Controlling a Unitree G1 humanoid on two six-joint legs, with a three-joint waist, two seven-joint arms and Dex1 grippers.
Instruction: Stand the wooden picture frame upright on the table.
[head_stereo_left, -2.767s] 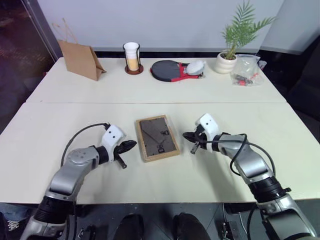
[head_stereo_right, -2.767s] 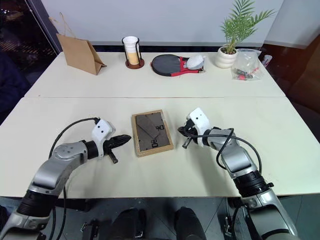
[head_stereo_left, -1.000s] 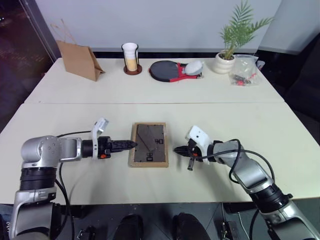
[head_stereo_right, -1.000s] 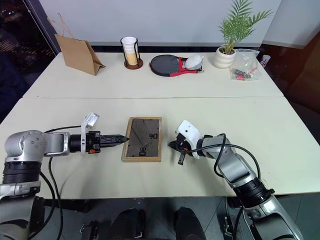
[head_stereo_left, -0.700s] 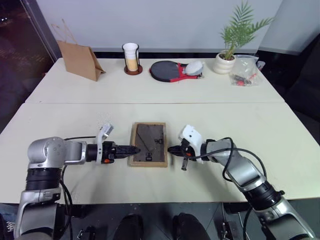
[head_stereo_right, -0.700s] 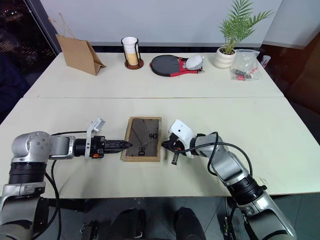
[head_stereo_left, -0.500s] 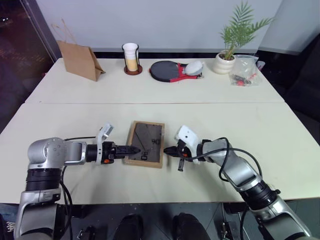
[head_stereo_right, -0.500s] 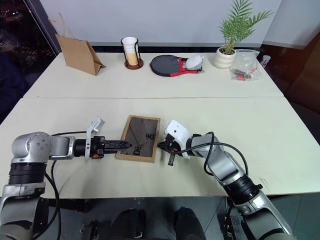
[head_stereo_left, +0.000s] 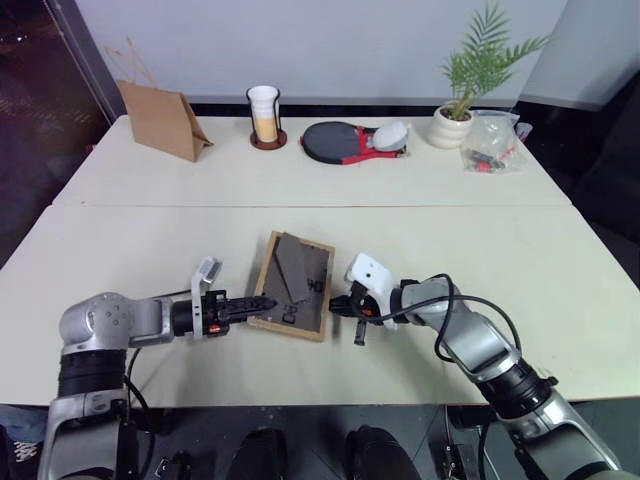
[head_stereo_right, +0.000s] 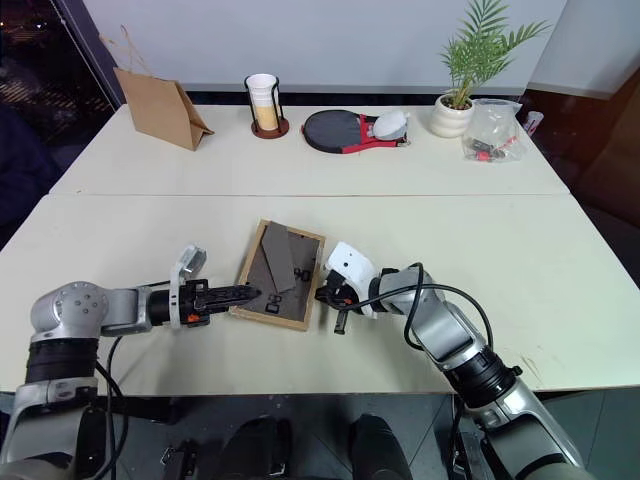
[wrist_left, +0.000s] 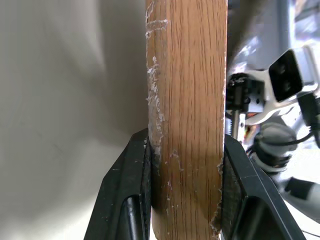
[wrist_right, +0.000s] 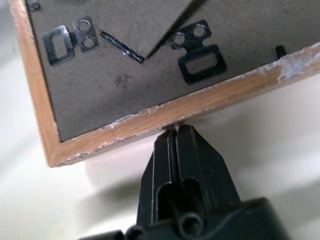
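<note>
The stand flap leans low over the frame's dark back (head_stereo_left: 313, 282), so next my right gripper swings the flap (head_stereo_left: 290, 262) wider while my left gripper steadies the frame's rim.
The wooden picture frame (head_stereo_left: 297, 282) lies skewed near the front of the table (head_stereo_left: 150, 250), dark back up, with its stand flap partly folded out. My left gripper (head_stereo_left: 262, 302) comes in level from the left and is shut on the frame's left rim. In the left wrist view, the light-wood edge (wrist_left: 186, 100) sits clamped between both black fingers (wrist_left: 131, 175). My right gripper (head_stereo_left: 335, 303) is shut with nothing in it. Its tip (wrist_right: 177, 131) presses against the frame's right rim (wrist_right: 165, 112).
Along the far half of the table stand a brown paper bag (head_stereo_left: 160, 118), a cup in a holder (head_stereo_left: 265, 115), a black and red paddle (head_stereo_left: 345, 140), a potted plant (head_stereo_left: 462, 100) and a clear plastic bag (head_stereo_left: 490, 140). A seam (head_stereo_left: 450, 206) crosses the tabletop.
My left gripper has closed on the frame's left rim. My right gripper has slid left to the right rim. The frame has turned askew and its stand flap now stands off the back.
</note>
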